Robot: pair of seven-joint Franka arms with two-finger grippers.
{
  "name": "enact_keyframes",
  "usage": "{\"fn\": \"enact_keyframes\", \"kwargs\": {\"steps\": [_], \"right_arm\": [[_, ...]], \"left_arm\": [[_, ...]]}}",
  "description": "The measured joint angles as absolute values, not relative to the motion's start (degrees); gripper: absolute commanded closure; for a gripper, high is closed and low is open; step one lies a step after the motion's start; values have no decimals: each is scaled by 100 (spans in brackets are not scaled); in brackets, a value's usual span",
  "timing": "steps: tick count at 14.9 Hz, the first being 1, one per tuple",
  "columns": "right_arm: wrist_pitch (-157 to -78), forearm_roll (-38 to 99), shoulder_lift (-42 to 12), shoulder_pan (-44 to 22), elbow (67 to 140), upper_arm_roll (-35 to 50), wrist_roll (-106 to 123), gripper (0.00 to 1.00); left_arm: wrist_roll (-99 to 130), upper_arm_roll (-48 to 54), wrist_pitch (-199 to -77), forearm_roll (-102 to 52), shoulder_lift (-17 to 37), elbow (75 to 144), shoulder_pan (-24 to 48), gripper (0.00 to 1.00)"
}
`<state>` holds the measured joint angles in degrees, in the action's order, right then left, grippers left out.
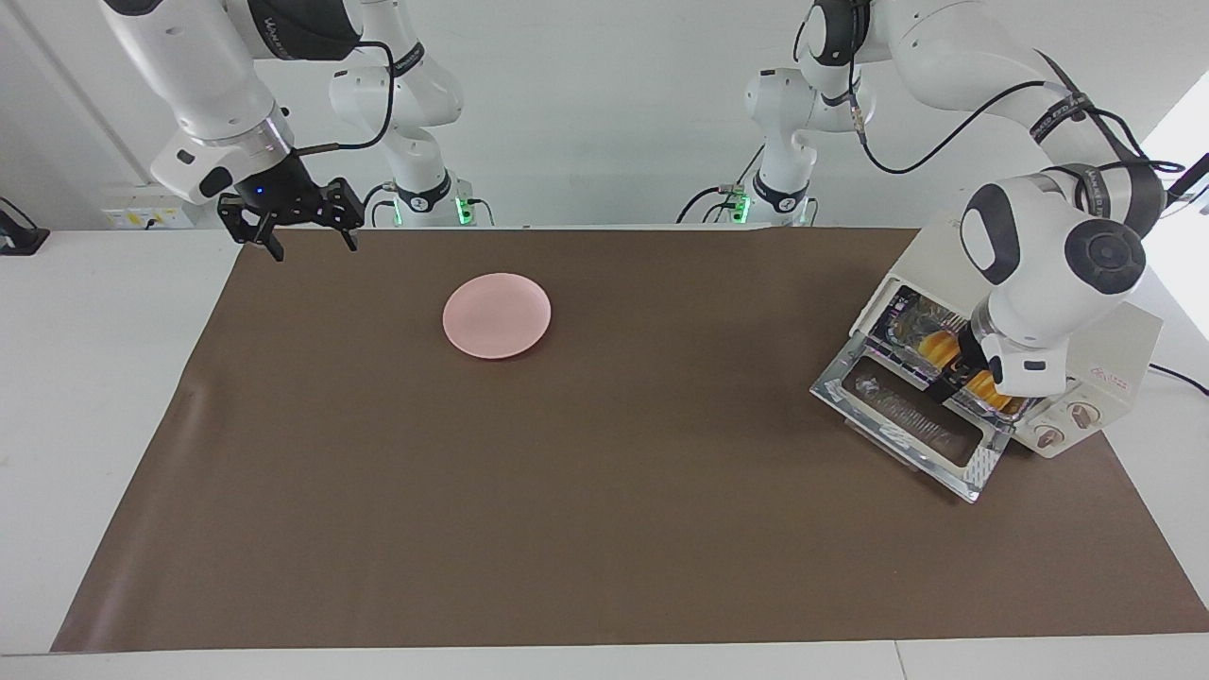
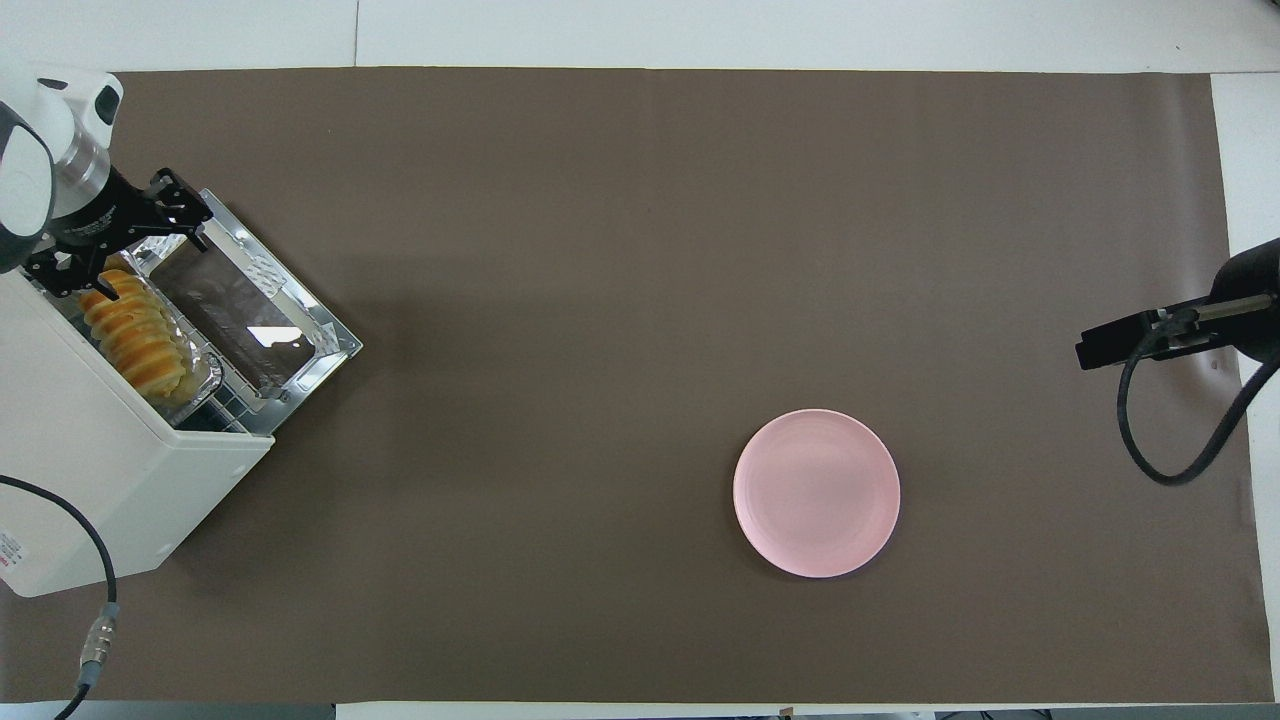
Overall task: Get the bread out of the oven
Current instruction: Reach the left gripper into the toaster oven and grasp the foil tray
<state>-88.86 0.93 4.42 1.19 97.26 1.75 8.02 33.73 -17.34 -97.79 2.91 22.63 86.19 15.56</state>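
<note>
My left gripper will lift the foil tray [image 2: 194, 348], and the bread [image 2: 139, 337] should come out of the oven along with it, because the bread lies inside the tray.
The cream-white oven [image 1: 1110, 354] stands at the left arm's end of the table with its glass door [image 1: 907, 425] dropped open. The yellow-orange bread [image 1: 928, 346] lies inside at the mouth, on a crinkled foil tray [image 1: 1003, 406]. My left gripper [image 1: 952, 373] is in the oven's opening, in front of the bread's middle; its wrist hides most of it. In the overhead view the bread [image 2: 135, 335] shows inside the oven [image 2: 90, 470], with the left gripper [image 2: 115, 250] over its farther end. My right gripper [image 1: 304, 241] is open and empty, and waits above the mat's end on the right arm's side.
A pink plate [image 1: 497, 315] lies on the brown mat [image 1: 604, 529], toward the right arm's end, empty; it also shows in the overhead view [image 2: 816, 492]. The oven's open door [image 2: 250, 310] juts out over the mat. A cable [image 2: 95, 600] runs from the oven.
</note>
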Motion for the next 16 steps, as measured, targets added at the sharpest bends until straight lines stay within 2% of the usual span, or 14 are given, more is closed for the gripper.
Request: {"fn": "enact_keyframes", "kwargs": {"steps": [7,8,12,14,15,16], "right_arm": [[-8886,93,442,119,9726,175,802,0],[-8886,93,442,119,9726,175,802,0],[-8886,93,442,119,9726,175,802,0],[-8886,93,442,119,9726,175,802,0],[-8886,93,442,119,9726,175,802,0],[-8886,93,442,119,9726,175,802,0]], "left_arm": [[3396,-1737,-11004,306,1921,9825,1553,0],[3396,-1735,-11132,306,1901,9912,1554,3],[3396,-1730,-11293,307,1851,10182,1555,45],[3393,-1739,-11323,309,1802,10354,1548,72],[3389,-1744,-11333,313,1775,10419,1547,92],[3379,-1750,-11336,332,1736,10448,1546,100]]}}
